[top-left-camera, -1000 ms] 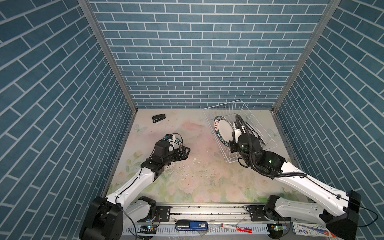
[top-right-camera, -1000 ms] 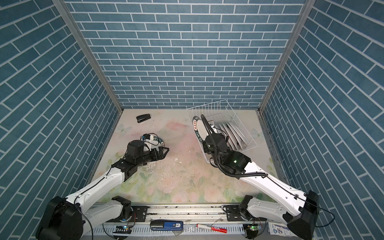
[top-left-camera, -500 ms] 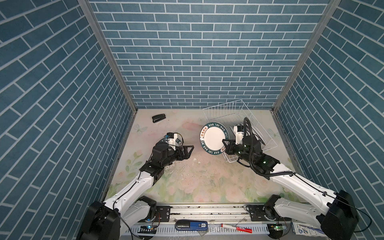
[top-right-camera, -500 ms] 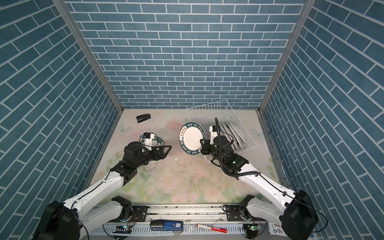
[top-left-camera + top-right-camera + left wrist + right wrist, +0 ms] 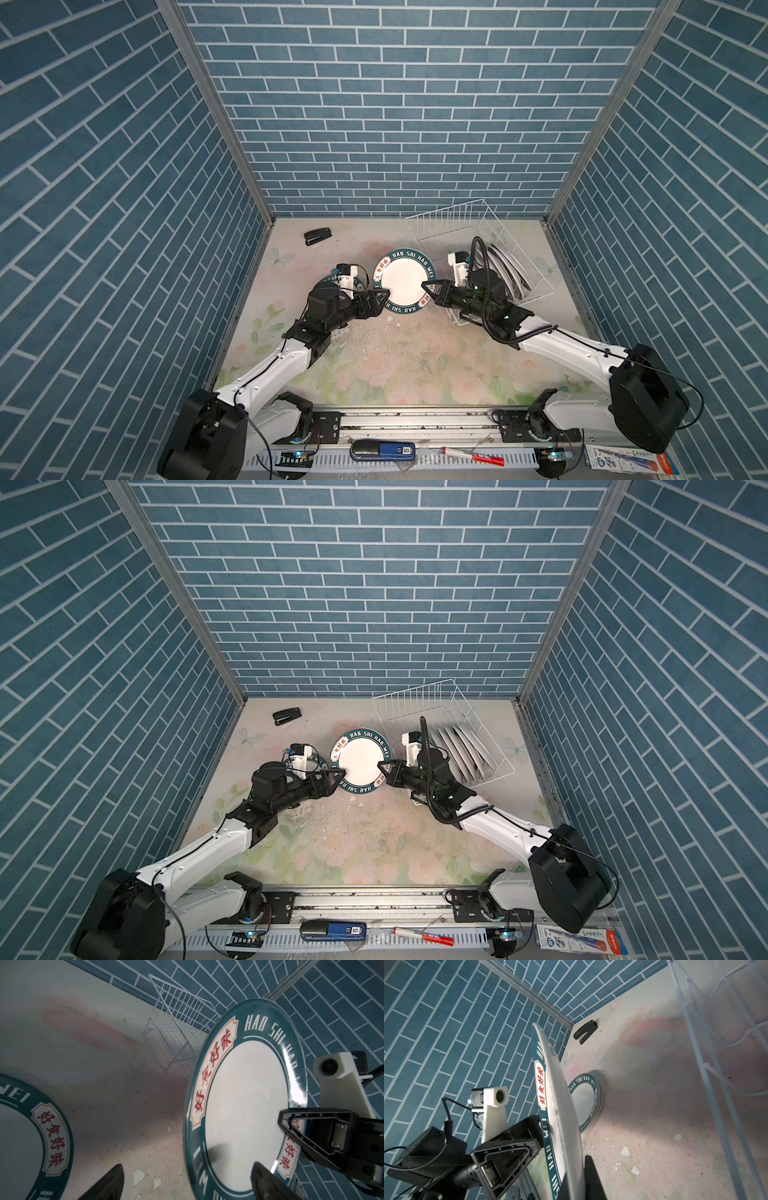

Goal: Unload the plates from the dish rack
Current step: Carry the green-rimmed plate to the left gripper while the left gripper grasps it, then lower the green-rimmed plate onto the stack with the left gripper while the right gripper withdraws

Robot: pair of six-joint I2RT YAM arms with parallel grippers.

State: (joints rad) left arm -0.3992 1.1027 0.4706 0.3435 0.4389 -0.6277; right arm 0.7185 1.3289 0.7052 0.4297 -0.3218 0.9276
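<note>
Next, I clamp the plate's free rim (image 5: pixel 377 283) with my left gripper and put the plate on the stack, because my right gripper is holding the plate far from the stack (image 5: pixel 583 1100).
A white plate with a dark green lettered rim (image 5: pixel 402 286) hangs tilted above the table's middle. My right gripper (image 5: pixel 428 286) is shut on its right rim; in the right wrist view the plate (image 5: pixel 560 1105) runs edge-on into the jaws (image 5: pixel 577 1178). My left gripper (image 5: pixel 382 297) is open with its fingers on either side of the plate's left rim (image 5: pixel 188 1169), not clamped. The white wire dish rack (image 5: pixel 449 220) at the back right holds several upright plates (image 5: pixel 507 270). A stack of like plates (image 5: pixel 584 1103) lies flat on the table by the left wrist.
A black stapler (image 5: pixel 318 236) lies at the back left corner. Blue brick walls close in three sides. On the front rail sit a blue device (image 5: pixel 382 451) and a red marker (image 5: pixel 473 457). Paint flakes (image 5: pixel 138 1177) dot the floral table surface.
My right gripper has drawn the plate out of the rack and swung it left to the middle. My left gripper has moved right until its open fingers flank the plate's rim.
</note>
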